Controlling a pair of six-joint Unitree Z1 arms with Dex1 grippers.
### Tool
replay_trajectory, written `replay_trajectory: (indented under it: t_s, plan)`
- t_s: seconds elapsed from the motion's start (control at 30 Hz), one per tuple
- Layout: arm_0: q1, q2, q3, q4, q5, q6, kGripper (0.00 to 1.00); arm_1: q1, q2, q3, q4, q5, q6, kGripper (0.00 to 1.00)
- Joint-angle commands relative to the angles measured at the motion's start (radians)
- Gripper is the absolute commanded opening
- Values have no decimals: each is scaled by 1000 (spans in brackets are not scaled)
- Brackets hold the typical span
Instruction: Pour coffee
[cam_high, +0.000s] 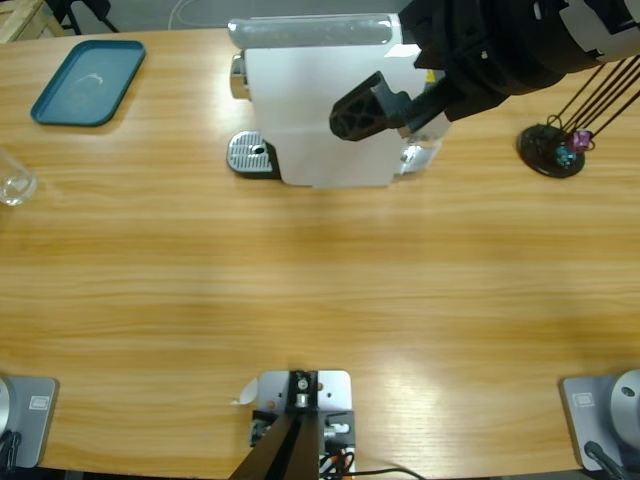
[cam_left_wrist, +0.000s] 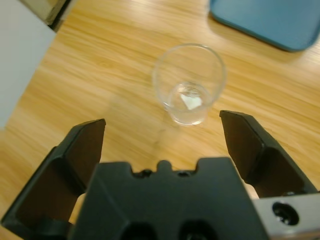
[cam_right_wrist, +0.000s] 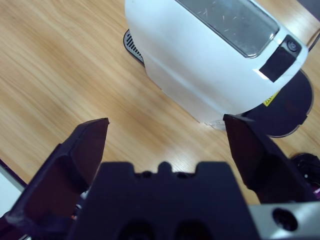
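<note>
The clear glass (cam_left_wrist: 189, 82) will bring a white patch (cam_left_wrist: 191, 101) along when I lift and carry the glass, because the patch shows fully inside the glass's round base.
A clear glass (cam_left_wrist: 189, 82) stands upright on the wooden table just ahead of my left gripper (cam_left_wrist: 162, 122), which is open and apart from it. I see no coffee in the glass. In the high view the glass (cam_high: 12, 180) sits at the far left edge, and the left arm is out of that view. My right gripper (cam_high: 352, 115) hangs open above the white coffee machine (cam_high: 290, 110), holding nothing. In the right wrist view the machine (cam_right_wrist: 200, 65) lies ahead of the open right gripper (cam_right_wrist: 165, 125).
A teal tray (cam_high: 88, 80) lies at the back left, just beyond the glass in the left wrist view (cam_left_wrist: 270, 20). The machine's metal drip tray (cam_high: 250, 153) juts out to its left. A black capsule stand (cam_high: 553, 150) with small capsules stands at the right.
</note>
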Motion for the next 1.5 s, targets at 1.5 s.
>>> replay_trajectory:
  t_s: [1.5]
  plan:
    - [-136,216,147,-433,53,38,968,12,151,-109,35,-3,4,1000]
